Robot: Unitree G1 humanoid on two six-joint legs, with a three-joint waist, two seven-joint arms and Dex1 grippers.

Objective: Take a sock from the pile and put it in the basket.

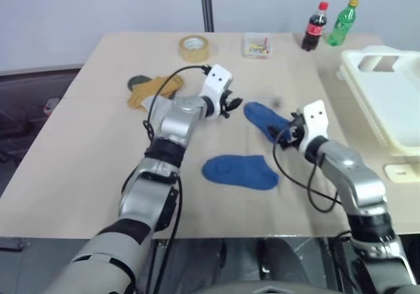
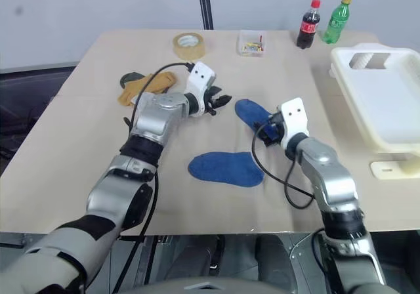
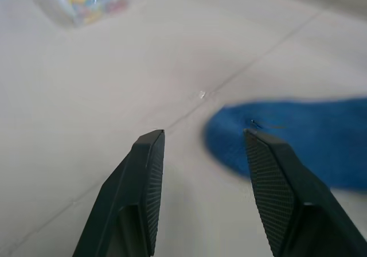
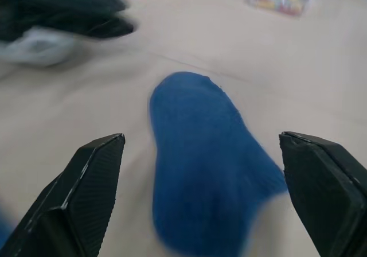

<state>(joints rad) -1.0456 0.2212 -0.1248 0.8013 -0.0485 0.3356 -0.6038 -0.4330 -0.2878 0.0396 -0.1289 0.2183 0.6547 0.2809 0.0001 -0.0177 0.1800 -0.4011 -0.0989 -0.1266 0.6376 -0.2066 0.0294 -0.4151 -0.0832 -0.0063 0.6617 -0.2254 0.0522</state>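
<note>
The farther blue sock should cover the nearer blue sock almost edge to edge when the robot lays it on top, because their flat shapes match.
A blue sock lies flat at mid-table, and a second blue sock lies nearer the front edge. My left gripper hovers open just left of the first sock's toe, with nothing between its fingers. My right gripper stands wide open at that sock's other end, and the sock lies ahead between its fingers. What is left of the pile, a mustard sock, a dark one and a light grey one, sits back left. The white basket stands at the table's right edge.
A roll of tape, a small clear box of coloured bits, a cola bottle and a green bottle line the far edge. A small cream piece lies by the basket's near corner.
</note>
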